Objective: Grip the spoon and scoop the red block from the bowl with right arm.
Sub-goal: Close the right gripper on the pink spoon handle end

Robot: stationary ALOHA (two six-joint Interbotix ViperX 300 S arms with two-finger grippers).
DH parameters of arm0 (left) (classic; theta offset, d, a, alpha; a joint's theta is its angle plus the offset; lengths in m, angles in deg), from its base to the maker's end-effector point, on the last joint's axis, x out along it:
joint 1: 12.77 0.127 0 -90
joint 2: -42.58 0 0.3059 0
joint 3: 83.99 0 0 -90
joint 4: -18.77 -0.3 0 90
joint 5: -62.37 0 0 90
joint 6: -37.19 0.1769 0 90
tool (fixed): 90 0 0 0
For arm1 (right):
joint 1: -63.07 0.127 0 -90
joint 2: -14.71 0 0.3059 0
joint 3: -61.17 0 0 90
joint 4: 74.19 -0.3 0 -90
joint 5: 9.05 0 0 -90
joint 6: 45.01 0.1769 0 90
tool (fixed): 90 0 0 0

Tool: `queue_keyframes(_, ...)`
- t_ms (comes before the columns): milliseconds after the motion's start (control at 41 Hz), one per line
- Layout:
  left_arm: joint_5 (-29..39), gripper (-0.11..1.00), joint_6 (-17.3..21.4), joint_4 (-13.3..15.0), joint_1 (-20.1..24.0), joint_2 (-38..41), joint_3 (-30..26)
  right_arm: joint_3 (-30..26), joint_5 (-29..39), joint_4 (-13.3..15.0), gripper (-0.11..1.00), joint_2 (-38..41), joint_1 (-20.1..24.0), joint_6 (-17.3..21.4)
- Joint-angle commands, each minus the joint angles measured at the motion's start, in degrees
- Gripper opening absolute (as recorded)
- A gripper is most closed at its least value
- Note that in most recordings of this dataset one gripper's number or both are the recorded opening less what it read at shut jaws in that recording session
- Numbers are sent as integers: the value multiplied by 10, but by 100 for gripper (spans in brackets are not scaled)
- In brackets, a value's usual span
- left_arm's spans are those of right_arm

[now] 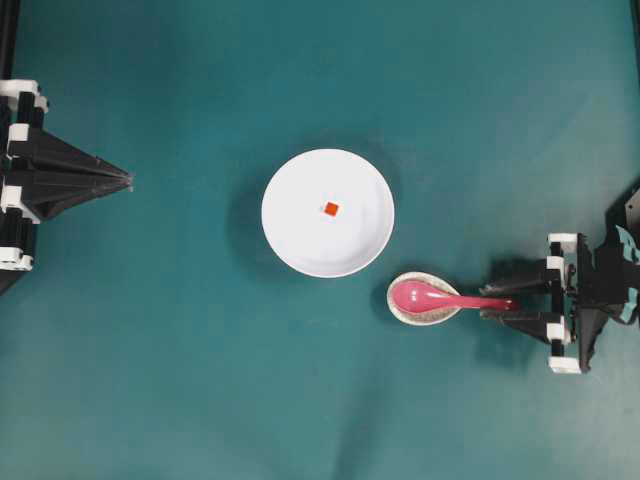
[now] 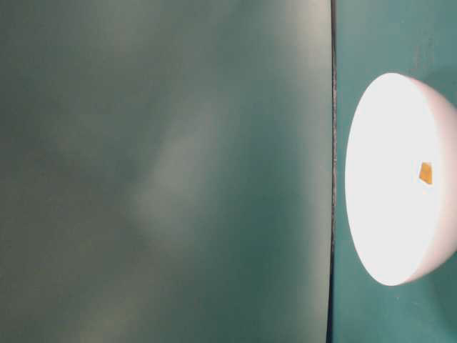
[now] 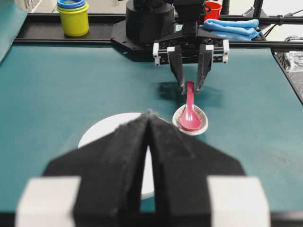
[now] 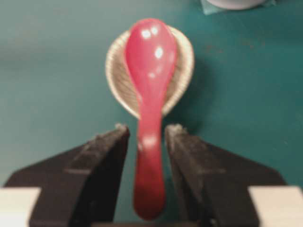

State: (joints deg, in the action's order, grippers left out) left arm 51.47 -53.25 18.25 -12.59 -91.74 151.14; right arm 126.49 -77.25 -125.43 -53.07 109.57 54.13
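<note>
My gripper will make the red block (image 1: 331,209) slide toward the bowl's rim when it scoops with the spoon, because the red block sits in the open middle of the white bowl (image 1: 324,222).
The white bowl (image 1: 300,235) sits mid-table with the tiny red block (image 1: 331,208) inside it; bowl (image 2: 385,214) and block (image 2: 425,172) also show at table level. The pink-red spoon (image 1: 440,298) lies with its scoop in a small speckled dish (image 1: 403,312) and its handle pointing right. My right gripper (image 1: 503,301) is open, its fingers straddling the handle with a gap on each side. From the right wrist, the spoon (image 4: 150,71) runs between the gripper (image 4: 147,130) fingers. My left gripper (image 1: 128,181) is shut and empty at the far left, tips (image 3: 149,113) pressed together.
The speckled dish (image 4: 116,71) lies just right of the bowl's near rim (image 3: 102,130). Beyond the table's far edge stand stacked coloured cups (image 3: 74,16), a blue cloth (image 3: 232,26) and a red cup (image 3: 213,8). The right arm's base (image 3: 147,23) is at that edge.
</note>
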Motion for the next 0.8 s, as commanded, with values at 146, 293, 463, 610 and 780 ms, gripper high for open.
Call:
queue_keyframes(146,-3,1,1,-2,0,4,-14,-1,-3,-7,45,8,3,4)
queue_keyframes(293,-3,1,1,-2,-1,4,-14,1,4,-7,46,11,3,4)
queue_keyframes(463,-3,1,1,-2,0,5,-14,1,5,-6,45,11,3,4)
queue_keyframes(610,-3,1,1,-2,-1,4,-13,-1,5,-7,45,11,3,4)
queue_keyframes(780,-3,1,1,-2,-1,5,-13,-2,5,-7,45,11,3,4)
